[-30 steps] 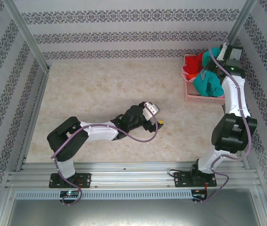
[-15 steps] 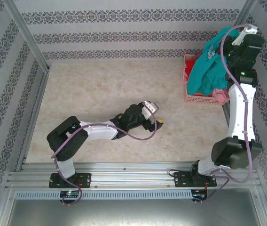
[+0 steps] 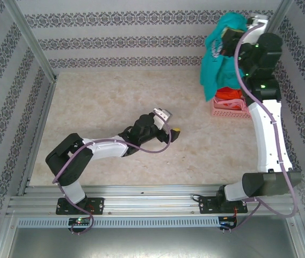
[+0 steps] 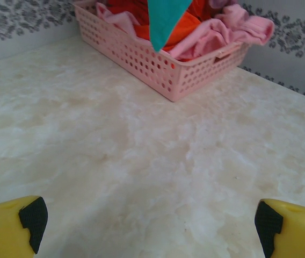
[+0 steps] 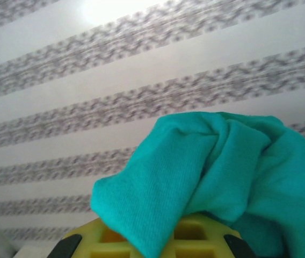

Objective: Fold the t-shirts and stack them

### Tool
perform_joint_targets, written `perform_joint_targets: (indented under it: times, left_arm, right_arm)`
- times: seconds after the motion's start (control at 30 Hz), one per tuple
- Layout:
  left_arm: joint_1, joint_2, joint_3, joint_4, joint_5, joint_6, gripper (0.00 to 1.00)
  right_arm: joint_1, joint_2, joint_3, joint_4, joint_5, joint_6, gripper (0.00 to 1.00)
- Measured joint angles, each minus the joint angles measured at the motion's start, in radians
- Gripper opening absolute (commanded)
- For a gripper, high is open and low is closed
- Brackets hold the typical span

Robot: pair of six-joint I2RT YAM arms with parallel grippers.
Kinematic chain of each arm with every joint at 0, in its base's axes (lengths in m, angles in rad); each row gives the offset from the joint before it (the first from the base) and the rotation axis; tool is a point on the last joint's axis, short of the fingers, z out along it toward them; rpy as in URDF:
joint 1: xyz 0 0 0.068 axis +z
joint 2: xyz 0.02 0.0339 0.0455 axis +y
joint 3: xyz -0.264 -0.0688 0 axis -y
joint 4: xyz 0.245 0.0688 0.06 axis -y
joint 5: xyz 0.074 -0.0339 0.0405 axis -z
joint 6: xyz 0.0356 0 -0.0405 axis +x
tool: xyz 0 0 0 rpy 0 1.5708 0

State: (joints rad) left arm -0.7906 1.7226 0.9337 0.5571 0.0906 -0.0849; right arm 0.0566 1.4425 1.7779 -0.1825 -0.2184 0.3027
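Note:
I can see the teal t-shirt (image 3: 212, 74) hanging free of the basket's shirts, so I should keep my left gripper open over the clear tabletop (image 3: 107, 119) and close it on the t-shirt's edge there.
My right gripper (image 3: 229, 35) is raised high near the back wall, shut on the teal t-shirt (image 3: 216, 62), which hangs down in front of the pink basket (image 3: 231, 112). In the right wrist view the teal cloth (image 5: 222, 172) drapes over my right gripper (image 5: 152, 244) and its yellow fingers (image 5: 195, 236). Red-orange cloth (image 3: 229, 94) lies in the basket. My left gripper (image 3: 172, 128) rests low over the table's middle, open with nothing between its fingers. The left wrist view has its gripper (image 4: 152, 231) facing the basket (image 4: 142, 54), which holds orange (image 4: 187, 24), red (image 4: 125, 6) and pink (image 4: 233, 27) shirts. The teal shirt's tip (image 4: 163, 21) dangles over them.
The basket stands at the table's back right corner against the patterned walls. Bare marble tabletop (image 3: 115, 107) stretches left and in front of it. Metal frame posts (image 3: 29, 40) rise at the back corners, and a rail (image 3: 142, 201) runs along the near edge.
My right arm has lifted the teal t-shirt up out of the basket and swung it left toward the back wall. My left arm has shifted slightly left and stays open.

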Motion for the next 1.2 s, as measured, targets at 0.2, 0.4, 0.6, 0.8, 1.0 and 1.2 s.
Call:
perform_joint_targets:
  times: [0.2, 0.4, 0.6, 0.8, 1.0, 1.2]
  left_arm:
    - [0.012, -0.098, -0.093, -0.025, -0.083, -0.023, 1.00]
    - [0.026, -0.209, -0.207, -0.072, -0.171, -0.071, 1.00]
    - [0.034, -0.319, -0.278, -0.174, -0.266, -0.166, 1.00]
    - [0.041, -0.420, -0.293, -0.395, -0.446, -0.389, 1.00]
    - [0.140, -0.494, -0.290, -0.640, -0.509, -0.686, 1.00]
    - [0.251, -0.446, -0.240, -0.849, -0.499, -0.895, 0.98]
  right_arm:
    - [0.196, 0.074, 0.014, 0.005, 0.004, -0.005, 0.00]
    - [0.307, 0.158, -0.027, 0.017, 0.019, 0.037, 0.28]
    - [0.298, 0.159, -0.230, 0.057, 0.040, 0.080, 0.88]
    - [0.252, 0.101, -0.463, 0.023, 0.098, 0.154, 0.98]
    - [0.209, 0.058, -0.587, -0.005, 0.099, 0.205, 0.98]
    - [0.238, 0.141, -0.611, -0.024, 0.066, 0.222, 0.92]
